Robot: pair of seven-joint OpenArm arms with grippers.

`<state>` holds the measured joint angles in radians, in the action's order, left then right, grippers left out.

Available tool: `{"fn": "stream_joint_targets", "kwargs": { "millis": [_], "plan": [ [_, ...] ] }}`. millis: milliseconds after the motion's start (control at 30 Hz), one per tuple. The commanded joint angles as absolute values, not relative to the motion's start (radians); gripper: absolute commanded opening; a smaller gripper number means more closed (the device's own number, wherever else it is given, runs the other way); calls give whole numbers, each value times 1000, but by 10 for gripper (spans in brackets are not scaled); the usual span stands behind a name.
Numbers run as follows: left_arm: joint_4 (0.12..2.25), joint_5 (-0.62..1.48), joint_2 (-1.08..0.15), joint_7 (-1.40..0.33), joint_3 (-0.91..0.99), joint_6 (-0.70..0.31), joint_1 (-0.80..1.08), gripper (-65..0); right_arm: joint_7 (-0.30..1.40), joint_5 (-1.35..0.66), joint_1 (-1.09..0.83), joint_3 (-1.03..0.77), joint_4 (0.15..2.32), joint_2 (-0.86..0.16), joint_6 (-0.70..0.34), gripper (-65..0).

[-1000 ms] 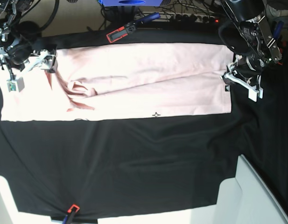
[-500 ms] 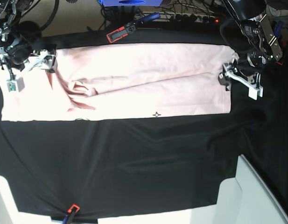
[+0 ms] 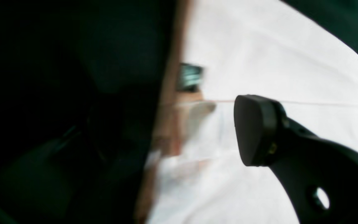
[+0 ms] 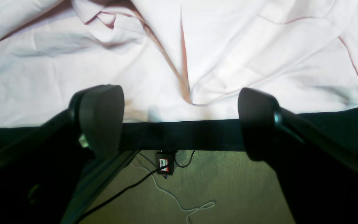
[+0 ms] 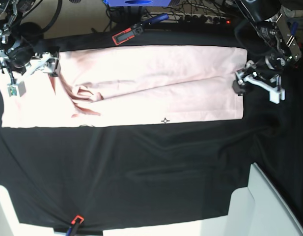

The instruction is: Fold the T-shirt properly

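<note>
A black star (image 5: pixel 165 120) can be seen at the T-shirt's edge, so more black print should come into view when I fold the T-shirt's end (image 5: pixel 234 98) over.
The pale pink T-shirt (image 5: pixel 151 83) lies as a long folded band across the back of the black table cloth (image 5: pixel 141 167), with creases near its left end. My left gripper (image 5: pixel 256 88) hovers at the shirt's right edge, open, nothing between its jaws. In the left wrist view one dark finger (image 3: pixel 256 130) shows over the T-shirt (image 3: pixel 275 56); the other is lost in blur. My right gripper (image 5: pixel 33 76) stands open over the shirt's left end. In the right wrist view, that gripper (image 4: pixel 179 124) has both pads wide apart above the T-shirt (image 4: pixel 179 56) edge.
A red and black clamp (image 5: pixel 125 35) grips the cloth at the back edge, and another clamp (image 5: pixel 75 221) at the front. White panels (image 5: pixel 269 206) stand at the front right. Cables and a floor (image 4: pixel 197 186) show past the table's edge.
My left gripper has opened, let go of the shirt's right edge and drifted a little to the right. The shirt and the right arm have not moved.
</note>
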<state>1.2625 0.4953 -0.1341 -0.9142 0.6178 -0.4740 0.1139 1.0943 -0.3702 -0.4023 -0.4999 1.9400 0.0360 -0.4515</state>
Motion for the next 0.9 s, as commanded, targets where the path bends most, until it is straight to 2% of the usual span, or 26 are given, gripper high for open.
{"fn": "stream_joint_targets", "kwargs": {
  "millis": [0, 200, 400, 867],
  "plan": [
    [1267, 461, -150, -940, 630, -452, 119, -89, 1081, -383, -403, -506, 1954, 28, -453, -107],
    [1257, 460, -168, -940, 618, -453, 102, -89, 1082, -383, -403, -506, 1954, 27, -453, -107],
    [1257, 464, -159, -940, 509, -452, 99, -89, 1084, -383, -403, -506, 1954, 28, -453, -107],
    [1267, 461, -64, -947, 476, -452, 107, -89, 1084, -383, -403, -504, 1954, 31, -453, -107]
  ]
}}
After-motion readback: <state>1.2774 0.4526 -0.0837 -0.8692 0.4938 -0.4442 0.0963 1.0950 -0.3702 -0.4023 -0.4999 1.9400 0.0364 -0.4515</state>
